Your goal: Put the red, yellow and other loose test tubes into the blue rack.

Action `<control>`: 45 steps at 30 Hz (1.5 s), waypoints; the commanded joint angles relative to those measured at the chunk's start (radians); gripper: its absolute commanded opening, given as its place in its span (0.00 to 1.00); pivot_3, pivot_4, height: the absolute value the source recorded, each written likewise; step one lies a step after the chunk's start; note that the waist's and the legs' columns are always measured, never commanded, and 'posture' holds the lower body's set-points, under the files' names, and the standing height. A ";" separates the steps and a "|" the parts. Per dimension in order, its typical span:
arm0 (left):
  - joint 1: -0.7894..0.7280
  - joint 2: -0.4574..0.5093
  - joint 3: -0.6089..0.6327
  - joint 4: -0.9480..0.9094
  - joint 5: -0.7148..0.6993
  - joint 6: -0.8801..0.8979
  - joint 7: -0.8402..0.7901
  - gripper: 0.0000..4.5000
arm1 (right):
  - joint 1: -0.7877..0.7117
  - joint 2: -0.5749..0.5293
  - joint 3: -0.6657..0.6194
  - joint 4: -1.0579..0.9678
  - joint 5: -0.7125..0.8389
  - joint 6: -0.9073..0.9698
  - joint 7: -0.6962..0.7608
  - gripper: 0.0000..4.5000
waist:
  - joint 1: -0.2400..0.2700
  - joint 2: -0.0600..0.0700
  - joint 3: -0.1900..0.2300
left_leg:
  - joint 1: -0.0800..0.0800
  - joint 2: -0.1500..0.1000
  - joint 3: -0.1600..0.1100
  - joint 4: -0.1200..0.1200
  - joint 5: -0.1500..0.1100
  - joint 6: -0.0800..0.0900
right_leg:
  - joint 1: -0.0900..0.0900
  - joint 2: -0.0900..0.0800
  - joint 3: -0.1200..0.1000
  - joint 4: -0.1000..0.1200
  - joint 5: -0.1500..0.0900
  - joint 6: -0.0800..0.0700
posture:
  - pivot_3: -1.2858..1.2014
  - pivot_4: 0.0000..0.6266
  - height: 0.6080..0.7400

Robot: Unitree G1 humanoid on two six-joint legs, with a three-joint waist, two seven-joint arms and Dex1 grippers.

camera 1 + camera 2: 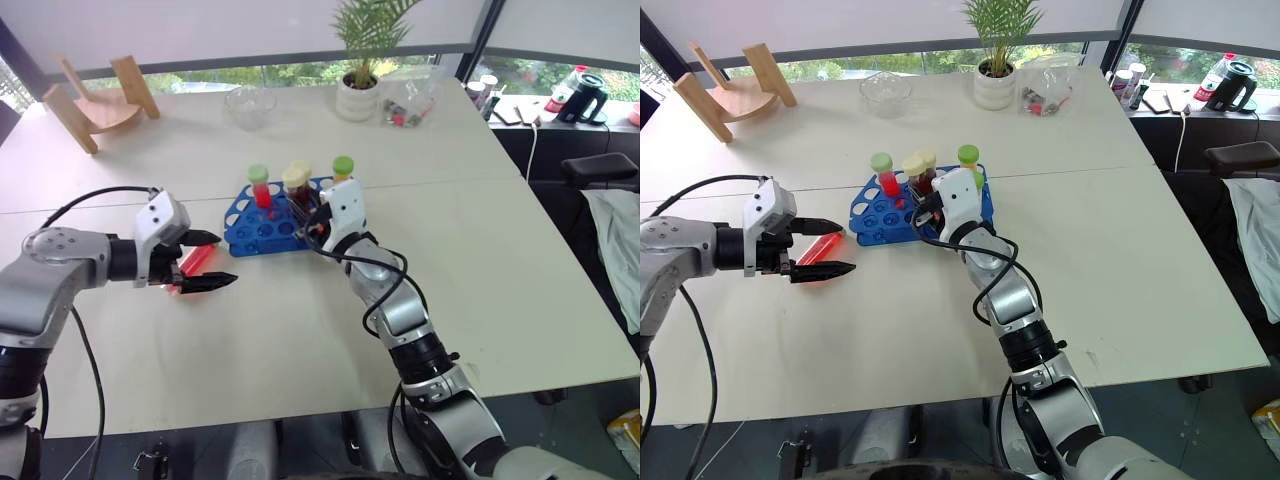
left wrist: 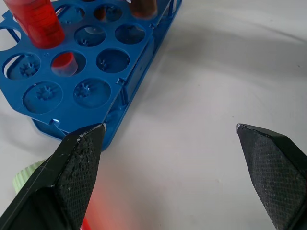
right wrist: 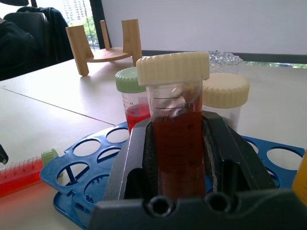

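Note:
The loose red tube is lying at a slant under my left gripper's finger. Next, I move my left gripper back and turn it across the tube's body (image 1: 197, 261).
The blue rack (image 1: 262, 228) stands mid-table. In it are a green-capped tube of red liquid (image 1: 260, 186), a green-capped yellow tube (image 1: 343, 168) and a cream-capped tube (image 3: 225, 93). My right gripper (image 3: 175, 139) is shut on an upright dark-red tube with a cream cap (image 3: 175, 143), held over the rack's right part; I cannot tell whether it sits in a hole. A loose red tube (image 1: 196, 259) with a green cap (image 2: 24, 176) lies on the table left of the rack. My left gripper (image 1: 226, 259) hangs open just above it, one finger over the tube, not touching.
Along the table's far side are a wooden stand (image 1: 95, 100), a glass bowl (image 1: 250, 105), a potted plant (image 1: 360, 85) and a clear bag of small items (image 1: 408, 103). Bottles (image 1: 580, 95) sit on a side counter at far right. Several rack holes (image 2: 112, 60) are vacant.

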State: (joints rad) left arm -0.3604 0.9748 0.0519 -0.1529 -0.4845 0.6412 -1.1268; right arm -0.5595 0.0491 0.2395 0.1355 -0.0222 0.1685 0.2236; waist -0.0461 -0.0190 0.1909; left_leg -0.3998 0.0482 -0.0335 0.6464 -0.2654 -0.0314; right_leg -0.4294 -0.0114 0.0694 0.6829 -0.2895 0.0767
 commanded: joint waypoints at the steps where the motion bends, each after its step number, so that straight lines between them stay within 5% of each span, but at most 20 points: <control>1: 0.003 0.001 0.021 -0.019 0.005 -0.018 0.006 1.00 | -0.008 0.009 -0.003 0.004 -0.010 -0.019 -0.010 0.19 | 0.000 0.000 0.000 | 0.000 0.000 0.000 0.000 0.000 0.000 | 0.000 0.000 0.000 0.000 0.000 0.000 | 0.52 0.24 1.00; 2: 0.005 0.002 0.025 -0.018 0.004 -0.018 0.006 1.00 | -0.006 0.009 -0.002 0.003 -0.011 -0.019 -0.010 0.19 | 0.000 0.000 0.000 | 0.000 0.000 0.000 0.000 0.000 0.000 | 0.000 0.000 0.000 0.000 0.000 0.000 | 0.52 0.24 1.00; 9: -0.012 0.010 0.059 0.014 -0.002 -0.018 0.013 1.00 | 0.038 -0.001 0.024 -0.099 -0.015 0.016 0.015 0.96 | 0.000 0.000 0.000 | 0.000 0.000 0.000 0.000 0.000 0.000 | 0.000 0.000 0.000 0.000 0.000 0.000 | 0.52 0.24 1.00; 10: -0.022 0.011 0.066 0.023 0.001 -0.016 0.023 1.00 | 0.046 -0.007 0.029 -0.127 -0.016 0.023 0.024 0.98 | 0.000 0.000 0.000 | 0.000 0.000 0.000 0.000 0.000 0.000 | 0.000 0.000 0.000 0.000 0.000 0.000 | 0.52 0.24 1.00; 15: -0.163 0.063 0.030 0.104 0.060 0.079 0.085 1.00 | 0.074 -0.077 0.046 -0.379 0.053 0.107 0.148 0.98 | 0.002 0.000 0.000 | -0.001 0.000 -0.002 0.001 0.000 0.000 | 0.000 0.000 -0.001 0.000 0.000 0.000 | 0.52 0.24 1.00; 18: -0.316 0.086 0.011 0.213 0.064 0.132 0.058 1.00 | 0.055 -0.156 -0.001 -0.589 0.244 0.284 0.288 0.98 | 0.004 0.000 0.000 | -0.003 0.000 -0.003 0.002 0.000 0.000 | 0.000 0.000 -0.003 0.000 0.000 0.000 | 0.52 0.24 1.00; 22: -0.450 0.194 -0.246 0.260 0.207 0.308 -0.027 1.00 | 0.009 -0.241 -0.205 -0.712 0.716 0.703 0.352 0.98 | -0.001 0.000 0.000 | -0.002 0.000 -0.003 0.001 0.000 0.000 | 0.001 0.000 -0.003 0.000 0.000 0.000 | 0.52 0.24 1.00; 27: -0.583 0.179 -0.448 0.302 0.260 0.442 -0.158 1.00 | -0.019 -0.450 -0.267 -0.716 0.932 0.856 0.507 0.98 | 0.003 0.001 0.002 | 0.000 0.000 -0.002 -0.001 -0.001 0.002 | 0.001 0.002 -0.002 0.000 -0.001 -0.001 | 0.52 0.24 1.00; 34: -0.758 0.084 -0.691 0.516 0.434 0.465 -0.239 1.00 | 0.052 -0.668 -0.115 -0.748 0.838 0.772 0.675 0.98 | 0.001 0.001 0.001 | -0.003 -0.001 -0.003 0.002 -0.003 0.005 | 0.000 0.001 -0.003 -0.001 -0.001 0.000 | 0.52 0.24 1.00; 45: -0.846 -0.135 -0.752 0.858 0.539 0.432 -0.268 1.00 | 0.085 -0.575 -0.063 -0.731 0.775 0.691 0.569 0.98 | 0.007 0.000 0.001 | -0.006 -0.001 -0.003 0.004 -0.004 0.007 | -0.002 0.001 -0.003 -0.001 -0.002 0.000 | 0.52 0.24 1.00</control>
State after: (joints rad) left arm -1.1651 0.8627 -0.7157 0.6493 0.0355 1.0811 -1.3939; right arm -0.4780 -0.5388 0.1830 -0.5760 0.7554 0.8834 0.8108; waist -0.0392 -0.0187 0.1923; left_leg -0.4059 0.0475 -0.0364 0.6509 -0.2690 -0.0243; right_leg -0.4313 -0.0108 0.0661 0.6823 -0.2911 0.0768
